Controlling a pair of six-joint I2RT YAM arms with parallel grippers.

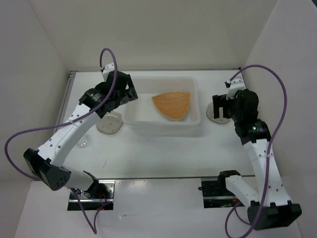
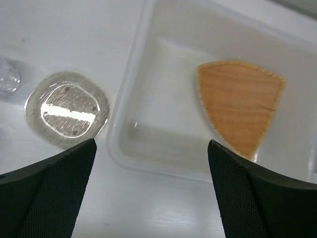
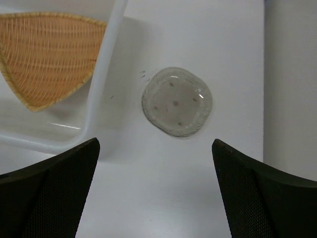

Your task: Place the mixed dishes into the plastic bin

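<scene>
Next, I back my right gripper, now hovering over the flat saucer's middle, away from the bin and pinch the saucer's rim farthest from the bin.
The orange-tan ribbed plate lies inside the translucent white bin and also shows in the left wrist view and the right wrist view. One greyish saucer lies on the table left of the bin, seen in the left wrist view. Another saucer lies right of the bin, partly hidden under my right gripper in the top view. Two clear cups stand at the left. My left gripper hovers over the bin's left rim, open and empty. My right gripper is open and empty above the right saucer.
White walls close in the table at the back and on both sides. A metal strip runs along the table's left edge. Purple cables loop off both arms. Two clear cups are in view at the left.
</scene>
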